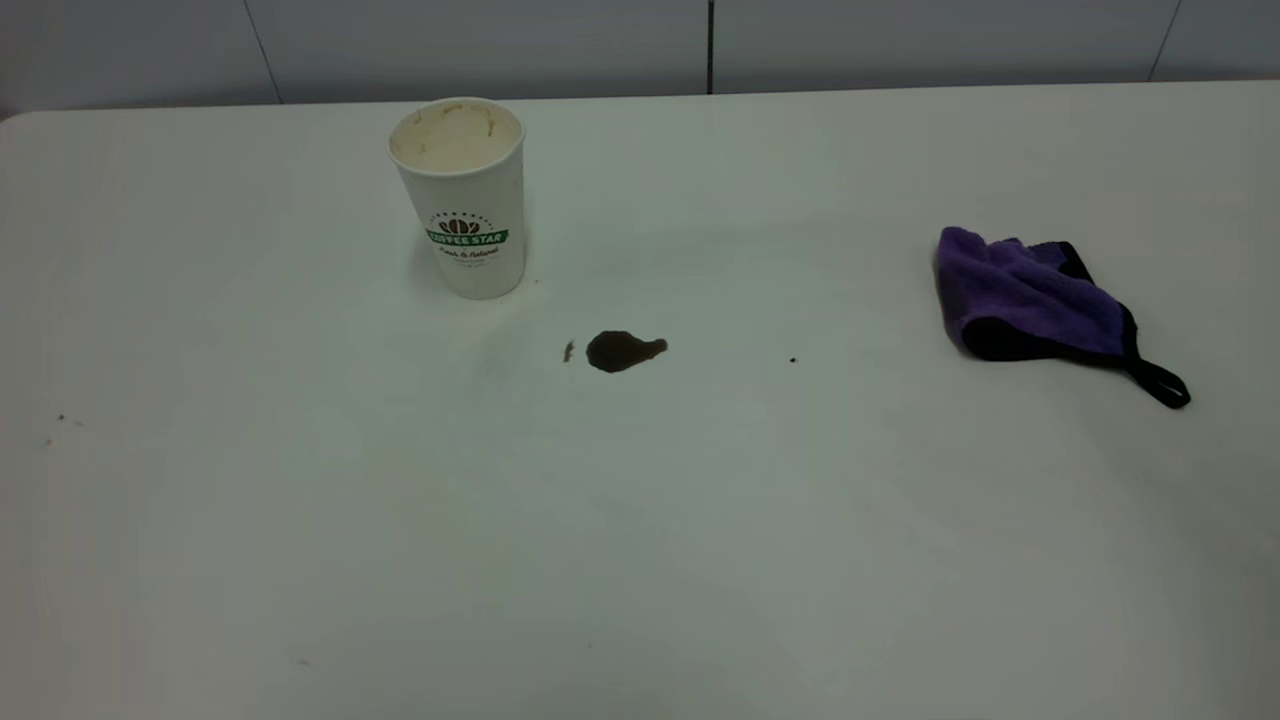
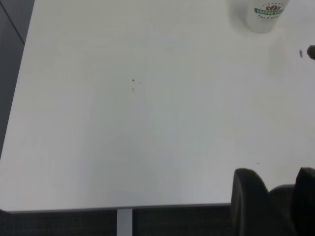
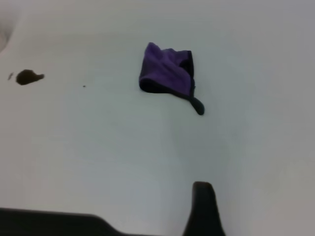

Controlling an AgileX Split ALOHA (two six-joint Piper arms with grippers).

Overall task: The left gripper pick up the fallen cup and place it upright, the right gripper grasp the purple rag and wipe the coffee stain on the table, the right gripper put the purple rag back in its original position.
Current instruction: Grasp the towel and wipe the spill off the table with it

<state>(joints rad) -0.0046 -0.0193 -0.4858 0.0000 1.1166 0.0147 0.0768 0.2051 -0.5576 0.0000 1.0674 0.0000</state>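
Observation:
My open right gripper keeps reaching toward the purple rag (image 1: 1056, 314) and its upper folds (image 1: 1017, 274) until the fingers close on those folds. The rag lies bunched and free in front of the gripper.
The cup (image 1: 461, 196) stands upright at the table's (image 1: 640, 560) back left, logo facing the camera; its base also shows in the left wrist view (image 2: 266, 14). The coffee stain (image 1: 622, 350) lies just right of and in front of the cup, with a tiny speck at its left; it also shows in the right wrist view (image 3: 28, 76). The purple rag (image 1: 1040, 297) lies crumpled at the right, its strap trailing toward the front, and shows in the right wrist view (image 3: 167, 73). Neither gripper is in the exterior view. My left gripper (image 2: 278, 179) is open and empty by the near table edge. My right gripper (image 3: 266, 211) is open and empty, well short of the rag, with one finger (image 3: 203, 209) showing.
A tiny dark dot (image 1: 793, 359) sits between the stain and the rag. A few faint specks (image 1: 62, 420) lie at the left. A grey panelled wall (image 1: 480, 45) runs behind the table's far edge.

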